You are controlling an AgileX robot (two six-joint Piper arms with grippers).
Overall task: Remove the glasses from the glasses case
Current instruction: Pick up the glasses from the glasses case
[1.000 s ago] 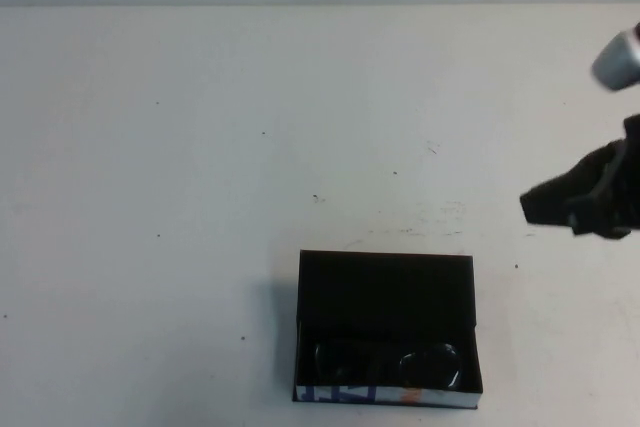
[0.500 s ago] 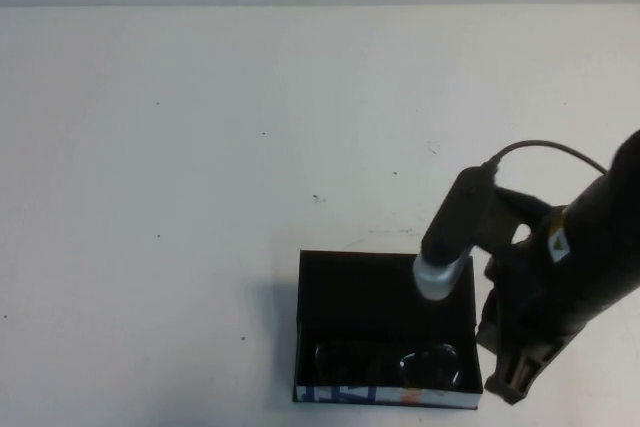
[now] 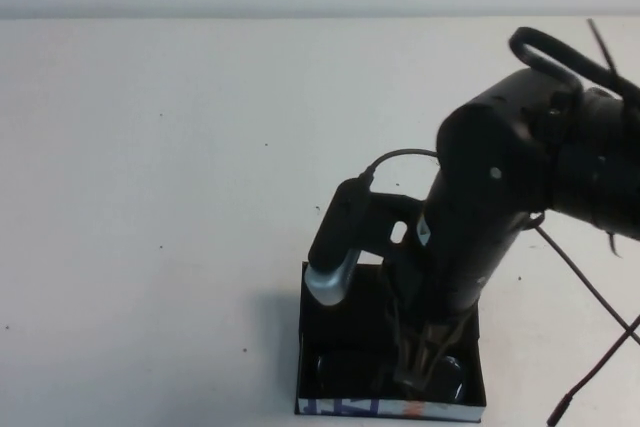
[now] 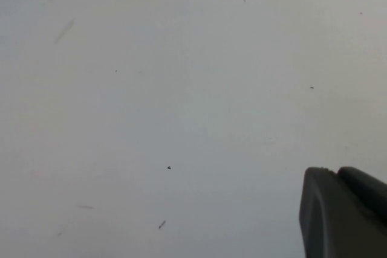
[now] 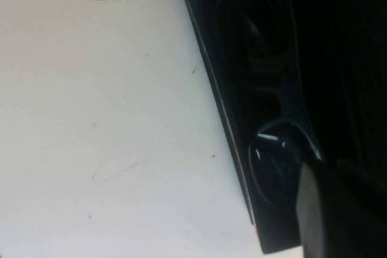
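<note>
The glasses' bridge (image 5: 292, 106) lies free inside the open case, so the robot's right gripper should keep going down toward the bridge until its fingers can close around it.
The glasses case (image 3: 340, 332) is an open flat black box near the table's front edge, its white printed side (image 3: 350, 408) facing me. The black glasses (image 3: 338, 367) lie inside along that front side. In the right wrist view both tinted lenses (image 5: 261, 34) show inside the case wall (image 5: 208, 74). My right gripper (image 3: 417, 375) points down into the case over the glasses' right half, shut and holding nothing; it shows at that view's lower corner (image 5: 329, 170). My left gripper (image 4: 332, 172) is shut over bare table and is out of the high view.
The white table (image 3: 150, 167) spreads left of and behind the case. The bulky right arm (image 3: 500, 187) and its cables (image 3: 590, 297) hang over the right side. The case sits close to the table's near edge.
My right arm has swung in from the right edge and come down over the case, its gripper now inside it above the glasses. The case and glasses have not moved.
</note>
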